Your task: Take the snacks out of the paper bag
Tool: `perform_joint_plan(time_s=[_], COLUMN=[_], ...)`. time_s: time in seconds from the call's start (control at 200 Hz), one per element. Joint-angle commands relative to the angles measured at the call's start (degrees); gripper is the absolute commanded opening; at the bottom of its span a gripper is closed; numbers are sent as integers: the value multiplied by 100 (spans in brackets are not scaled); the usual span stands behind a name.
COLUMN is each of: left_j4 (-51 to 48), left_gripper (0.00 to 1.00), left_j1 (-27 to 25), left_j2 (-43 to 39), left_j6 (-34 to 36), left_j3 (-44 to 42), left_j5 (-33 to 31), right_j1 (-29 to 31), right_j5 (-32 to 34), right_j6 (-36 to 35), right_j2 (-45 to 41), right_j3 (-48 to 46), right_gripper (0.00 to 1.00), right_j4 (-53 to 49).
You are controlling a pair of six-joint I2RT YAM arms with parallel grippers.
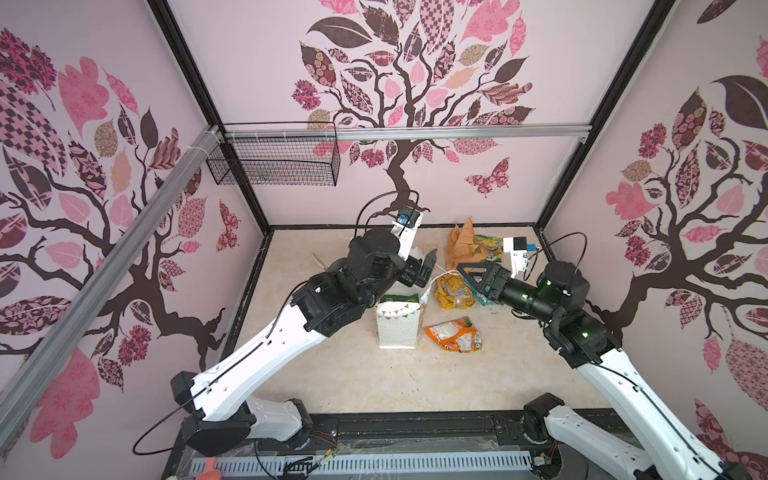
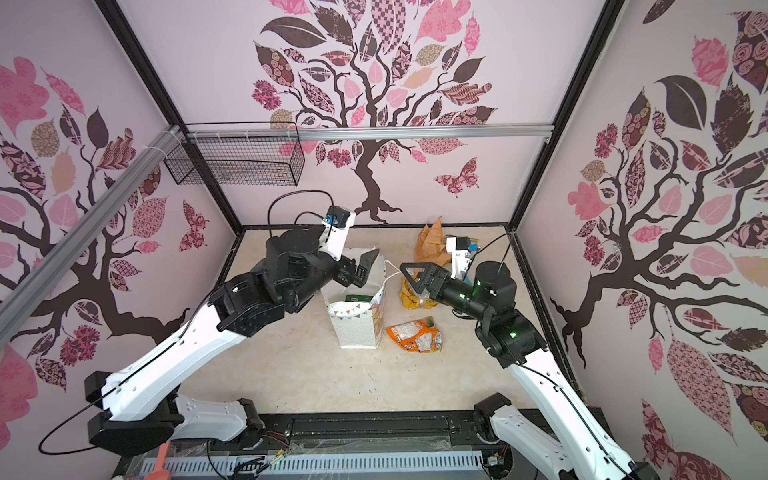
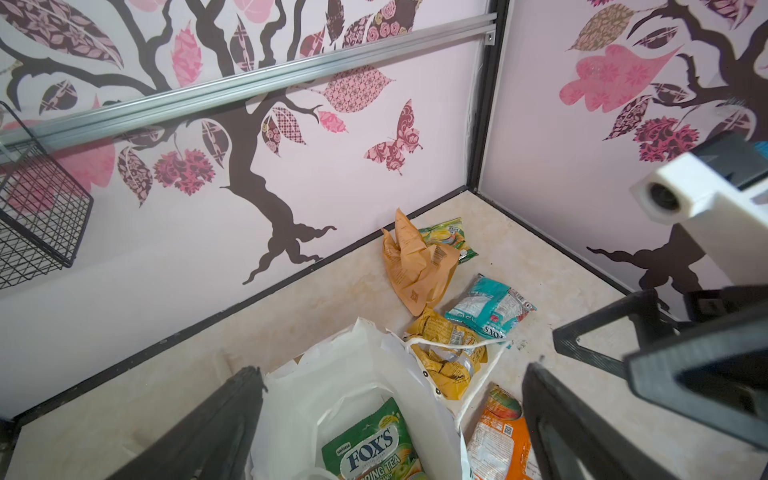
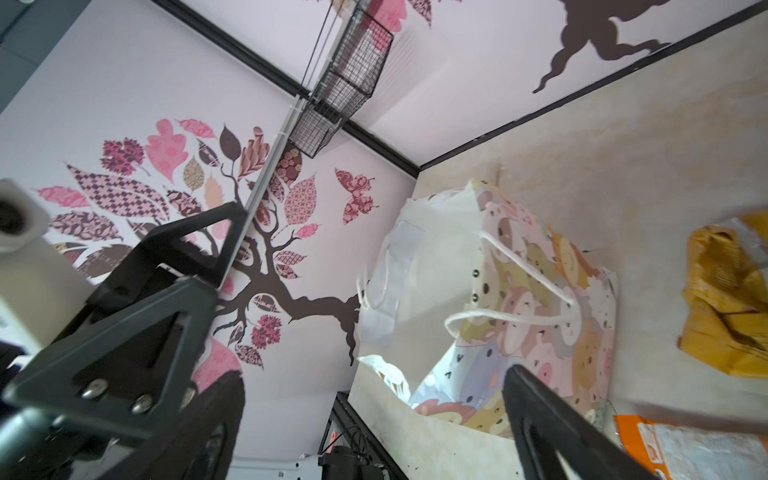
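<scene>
The green-and-yellow snack (image 3: 376,444) is deep inside the bag and the robot's right gripper is next to the cord handle, so the left gripper should reach in through the bag's opening (image 3: 356,388).
The white paper bag (image 1: 398,328) (image 2: 360,332) stands upright mid-table, mouth up. One green-and-yellow snack (image 3: 374,449) (image 1: 400,298) lies inside it. My left gripper (image 1: 424,269) (image 3: 392,374) hovers open over the bag's mouth, holding nothing. My right gripper (image 1: 467,274) (image 4: 374,378) is open and empty just right of the bag, level with its cord handle (image 4: 515,320). Outside the bag lie the mustard-yellow snack (image 1: 453,293) (image 3: 449,361), the orange one (image 1: 455,334) (image 2: 415,334), the teal one (image 3: 490,307) and another green-and-yellow one (image 3: 449,237).
A crumpled tan-brown paper piece (image 1: 460,245) (image 3: 415,266) stands at the back near the wall. A black wire basket (image 1: 274,160) hangs on the back wall at upper left. Walls enclose the table on three sides.
</scene>
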Motion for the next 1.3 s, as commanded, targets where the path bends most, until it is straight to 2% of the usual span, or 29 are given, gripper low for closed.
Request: perform_joint_plan(time_s=[0.0,0.135,0.4,0.675,0.905,1.065,1.295], left_j4=[-478,-728,-1773,-2286,-2442,-2362,-2473], left_gripper=[98,94,82,70,57,53,50], left_j1=[288,613,761,1071,1106,1137,1143], left_j2=[258,607,1677,2285,2358,2359,2483], left_j6=[-457,-908,-1329,-1534,-1677,-1749,-1688], left_j3=[370,564,1421,1777,1510,978,713], left_j5=[211,653,767,1618,1830,1788,1710], right_j1=[73,97,113,116,117,117,116], right_j5=[-558,-631,-602,-460,-437,-422,-377], right_j6=[-190,-454,-536,-504,-426,-435,-437], right_j2=[34,67,5,-52,-54,-63,-81], right_j3=[424,707,682,600,527,505,439], right_gripper=[100,100,100,100,100,100,100], right_j4=[-102,-476,-735,-755,-700,-690,-726])
